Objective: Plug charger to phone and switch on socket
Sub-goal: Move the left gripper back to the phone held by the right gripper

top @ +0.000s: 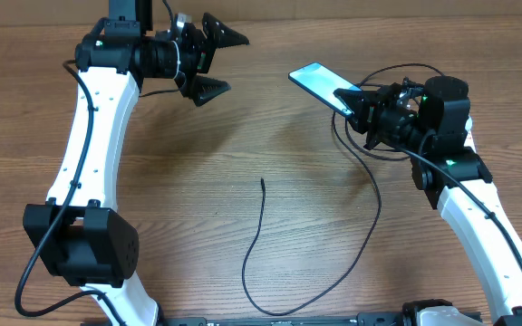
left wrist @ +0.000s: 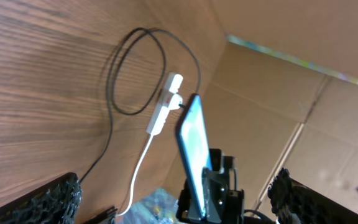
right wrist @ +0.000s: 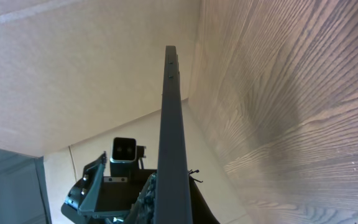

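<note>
The phone fills my right gripper, the hand nearer the socket strip (left wrist: 164,104), so next my left gripper comes over and takes the phone's loose end (top: 304,76).
My right gripper (top: 359,107) is shut on the phone (top: 320,82) and holds it tilted above the table, its light-blue screen facing up. The phone shows edge-on in the right wrist view (right wrist: 171,124) and upright in the left wrist view (left wrist: 192,140). The charger's black cable (top: 370,226) loops across the table, and its free connector tip (top: 262,182) lies at the centre. Its other end runs to the white socket strip (left wrist: 162,107) behind the phone. My right arm hides the strip in the overhead view. My left gripper (top: 217,63) is open and empty, raised at the back, a little left of centre, facing the phone.
The strip's thick white cord (left wrist: 140,165) trails along the table. A cardboard wall (left wrist: 278,93) stands behind the table's far edge. The cable's coils (left wrist: 135,71) lie beside the strip.
</note>
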